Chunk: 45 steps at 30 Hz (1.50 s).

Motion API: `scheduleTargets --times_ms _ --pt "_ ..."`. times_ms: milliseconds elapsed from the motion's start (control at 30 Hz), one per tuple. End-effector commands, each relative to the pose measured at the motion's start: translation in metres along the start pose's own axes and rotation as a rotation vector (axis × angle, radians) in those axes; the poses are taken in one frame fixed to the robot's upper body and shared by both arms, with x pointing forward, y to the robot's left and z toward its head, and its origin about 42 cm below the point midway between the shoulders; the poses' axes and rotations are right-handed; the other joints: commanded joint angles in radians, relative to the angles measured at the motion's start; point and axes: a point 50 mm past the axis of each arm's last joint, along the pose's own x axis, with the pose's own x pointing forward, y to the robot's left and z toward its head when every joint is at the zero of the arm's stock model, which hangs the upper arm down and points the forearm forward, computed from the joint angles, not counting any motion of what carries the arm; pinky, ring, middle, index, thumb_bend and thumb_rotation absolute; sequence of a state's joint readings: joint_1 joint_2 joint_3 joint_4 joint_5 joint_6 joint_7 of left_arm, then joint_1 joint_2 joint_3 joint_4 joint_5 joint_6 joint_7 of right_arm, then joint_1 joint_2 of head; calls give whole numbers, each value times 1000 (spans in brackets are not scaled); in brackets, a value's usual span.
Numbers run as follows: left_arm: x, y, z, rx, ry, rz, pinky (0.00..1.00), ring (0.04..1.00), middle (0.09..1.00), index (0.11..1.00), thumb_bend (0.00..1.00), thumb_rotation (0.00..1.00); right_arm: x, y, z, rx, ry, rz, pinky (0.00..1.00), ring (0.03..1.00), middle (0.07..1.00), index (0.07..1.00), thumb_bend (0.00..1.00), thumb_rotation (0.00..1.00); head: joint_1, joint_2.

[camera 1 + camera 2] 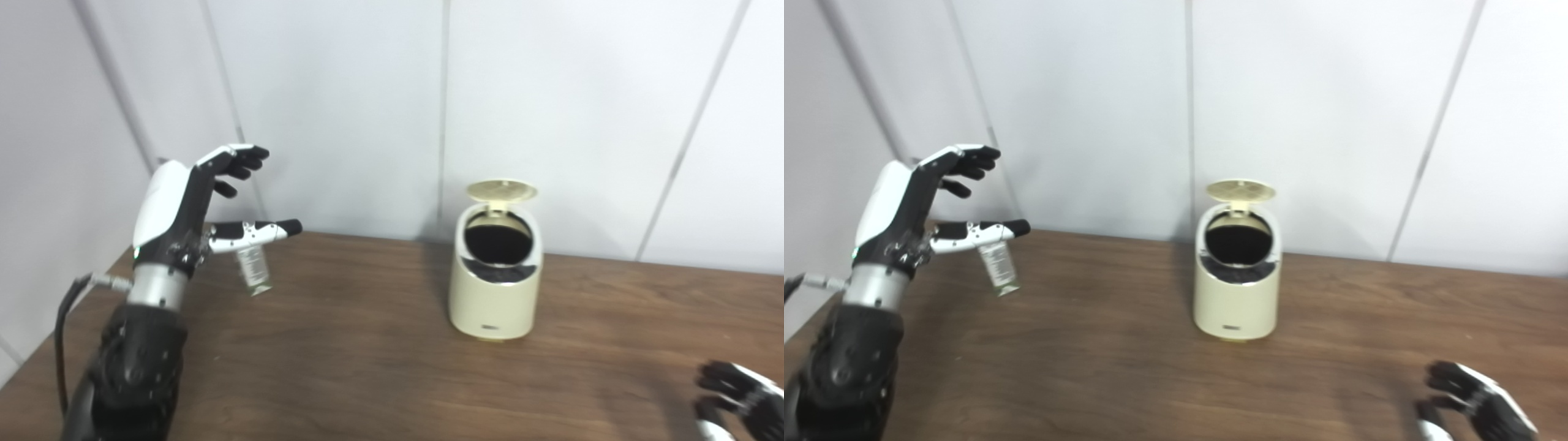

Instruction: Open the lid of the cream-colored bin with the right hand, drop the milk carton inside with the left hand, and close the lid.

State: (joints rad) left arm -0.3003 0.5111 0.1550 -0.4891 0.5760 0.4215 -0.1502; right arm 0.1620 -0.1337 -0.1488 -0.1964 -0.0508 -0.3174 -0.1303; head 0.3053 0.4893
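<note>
The lid (503, 191) is attached to the back edge of the bin's opening by a small hinge (499, 209), so it will swing forward and come to rest inside the bin's rim when the robot pushes it.
The cream-colored bin (495, 300) stands on the table mid-right, its round lid (502, 190) flipped up and the dark opening showing. A small milk carton (253, 269) with a white and green label stands slightly tilted on the table at the back left. My left hand (202, 208) is raised just in front of and above the carton, open, fingers spread high and thumb stretched out over the carton's top, holding nothing. My right hand (1476, 398) sits low at the bottom right corner, well apart from the bin, fingers loosely curled around nothing and partly cut off by the picture's edge.
The brown wooden table (367, 367) runs to a white panelled wall (343, 92) behind. The table's left edge lies close beside my left forearm (131, 367). A black cable (64, 343) loops off the left wrist.
</note>
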Motion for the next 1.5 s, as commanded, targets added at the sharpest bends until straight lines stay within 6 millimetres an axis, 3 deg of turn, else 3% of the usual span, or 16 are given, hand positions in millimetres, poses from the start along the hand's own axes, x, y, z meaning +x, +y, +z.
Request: scheduleTargets --times_ms 0,133,300,400,467,633,1033,1133,1200,1333,1467 --pt "13 12 5 46 -5 22 623 745 772 803 1000 318 4 -11 10 16 -65 10 562 672 687 667 224 291 24 -1" --pt "21 13 -5 78 60 -34 620 782 844 855 1000 335 2 -23 7 21 -33 -4 545 662 686 655 274 333 75 0" --pt "30 8 -18 92 114 -79 584 759 828 855 1000 322 0 -35 -1 8 -22 10 544 661 688 654 293 353 105 -4" --pt "24 4 -26 -9 150 -65 664 822 854 878 1000 361 -1 -41 -5 6 -20 12 541 654 682 650 305 338 126 -6" --pt "19 1 -30 -89 167 -45 792 878 860 898 1000 420 -2 -45 -7 3 -12 16 548 659 686 653 308 340 137 -9" --pt "11 -6 -37 -120 144 4 858 917 891 903 996 422 -2 -53 -12 -20 1 27 565 670 693 658 305 373 183 -32" --pt "13 -18 -48 6 97 59 801 908 917 912 1000 394 2 -62 -27 -13 34 46 600 694 711 680 340 408 257 -69" --pt "16 -19 -57 -10 106 64 782 893 904 922 1000 398 3 -62 -27 -14 24 57 602 694 713 679 343 423 255 -73" --pt "16 -21 -64 -56 115 72 830 919 922 950 1000 405 3 -62 -29 -9 13 60 596 691 710 675 339 404 256 -76" --pt "14 -28 -80 -9 144 196 772 904 951 954 1000 458 4 -62 -32 -29 17 61 577 681 702 668 348 426 259 -84" --pt "11 -37 -92 8 168 278 806 938 994 973 1000 448 3 -60 -35 -35 32 65 575 680 701 667 358 432 256 -91"
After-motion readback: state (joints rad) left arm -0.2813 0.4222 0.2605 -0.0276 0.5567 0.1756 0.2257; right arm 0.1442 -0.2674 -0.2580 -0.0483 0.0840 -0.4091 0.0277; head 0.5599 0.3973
